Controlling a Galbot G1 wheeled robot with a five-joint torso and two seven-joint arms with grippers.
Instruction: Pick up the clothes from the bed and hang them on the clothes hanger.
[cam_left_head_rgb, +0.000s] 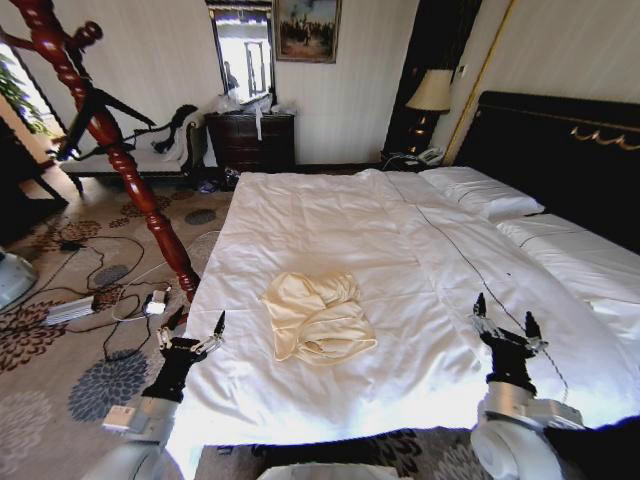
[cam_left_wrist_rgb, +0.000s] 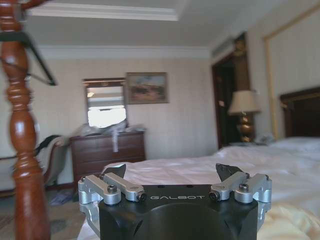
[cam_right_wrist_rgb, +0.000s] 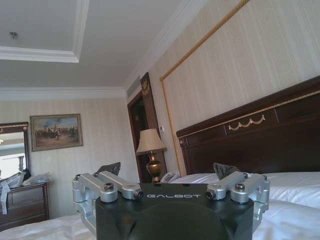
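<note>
I expect the cream-yellow clothes (cam_left_head_rgb: 317, 317) to open into a wide, sagging sheet when I lift them with both grippers, because loose, overlapping folds (cam_left_head_rgb: 334, 322) bunch them up.
The clothes (cam_left_head_rgb: 318, 317) are one crumpled cream-yellow garment lying on the white bed (cam_left_head_rgb: 330, 220), near its foot end. A corner of the clothes (cam_left_wrist_rgb: 295, 225) shows in the left wrist view. My left gripper (cam_left_head_rgb: 198, 322) stands open at the bed's left edge, a little left of the garment, fingers pointing forward and holding nothing. To the right of the garment, my right gripper (cam_left_head_rgb: 505, 315) is open above the bedding. The black clothes hanger (cam_left_head_rgb: 110, 108) hangs on a red-brown wooden stand (cam_left_head_rgb: 130, 180) left of the bed. Part of the clothes hanger (cam_left_wrist_rgb: 37, 57) crosses that stand (cam_left_wrist_rgb: 20, 150).
A tall black headboard (cam_left_head_rgb: 560, 150) and white pillows (cam_left_head_rgb: 480, 195) lie at the right. A dark dresser (cam_left_head_rgb: 250, 140) and a lamp (cam_left_head_rgb: 432, 92) stand against the far wall. Cables and a power strip (cam_left_head_rgb: 70, 310) lie on the carpet left of the bed.
</note>
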